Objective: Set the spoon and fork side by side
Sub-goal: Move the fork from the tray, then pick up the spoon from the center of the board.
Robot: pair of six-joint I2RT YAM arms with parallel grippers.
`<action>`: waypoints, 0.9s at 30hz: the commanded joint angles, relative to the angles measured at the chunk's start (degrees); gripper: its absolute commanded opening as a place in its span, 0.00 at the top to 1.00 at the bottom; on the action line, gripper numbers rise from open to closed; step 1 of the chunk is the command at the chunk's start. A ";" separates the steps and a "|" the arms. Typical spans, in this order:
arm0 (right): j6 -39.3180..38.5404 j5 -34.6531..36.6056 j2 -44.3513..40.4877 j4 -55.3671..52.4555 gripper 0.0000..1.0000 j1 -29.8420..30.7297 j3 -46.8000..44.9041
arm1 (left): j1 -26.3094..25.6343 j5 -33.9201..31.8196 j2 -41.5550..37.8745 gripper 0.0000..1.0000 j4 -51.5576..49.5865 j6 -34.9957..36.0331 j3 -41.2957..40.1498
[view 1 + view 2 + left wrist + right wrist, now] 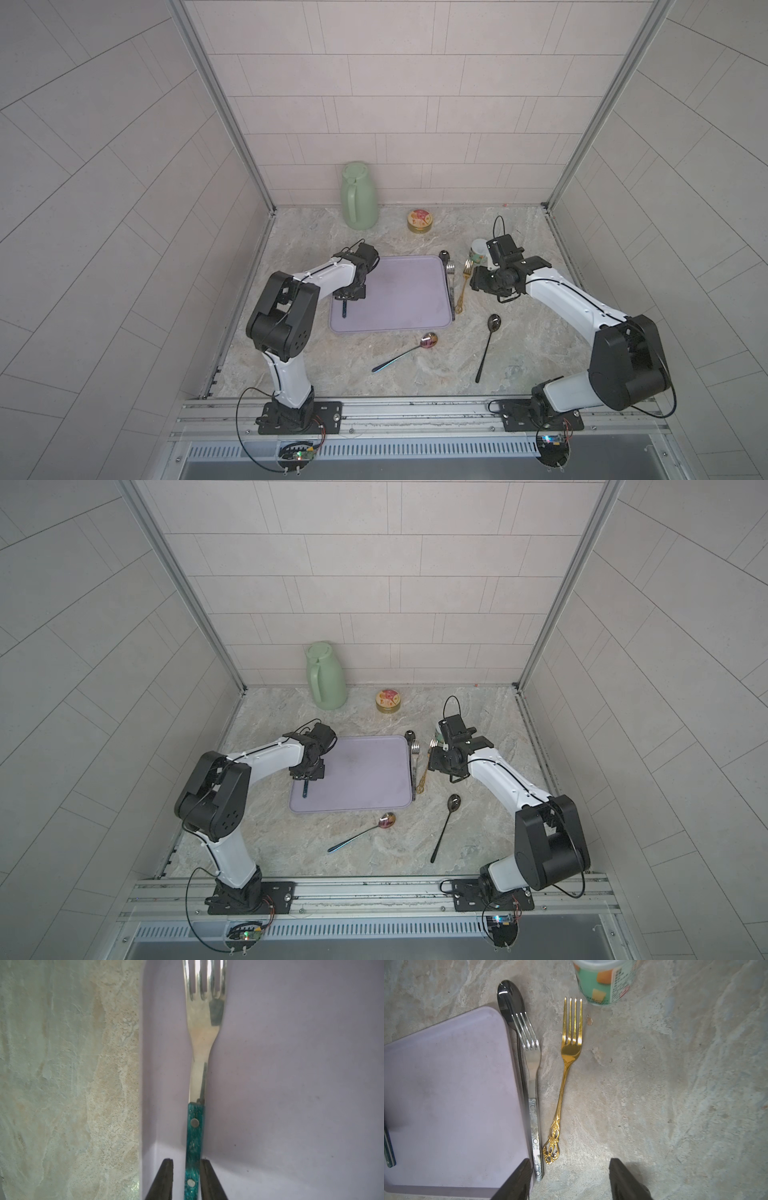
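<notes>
I should take the black spoon (494, 322) by the handle (488, 340) near its bowl with my right gripper, because the spoon lies far across the tray from my left gripper.
A teal-handled fork (204, 1022) lies on the left part of the lavender tray (399, 299), tines pointing away from my left gripper (186, 1160). That gripper straddles the handle with its jaws slightly open; a gap shows on one side. In a top view the handle end (345, 309) sticks out below it. Along the tray's right edge lie a dark spoon (510, 999) and a silver fork (532, 1064) overlapping it, with a gold fork (571, 1047) beside them. My right gripper (571, 1160) hangs open and empty over the table at their handle ends.
A rainbow-tinted spoon (428, 340) and a black spoon (493, 322) lie on the marble in front of the tray. A green jug (359, 197) and a round tin (420, 220) stand at the back wall. A printed cup (604, 980) stands just beyond the gold fork.
</notes>
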 commanded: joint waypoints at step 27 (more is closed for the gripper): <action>12.18 5.58 -15.40 -19.13 0.46 2.55 -9.55 | -22.87 6.32 -22.84 0.72 -1.22 -11.59 -7.55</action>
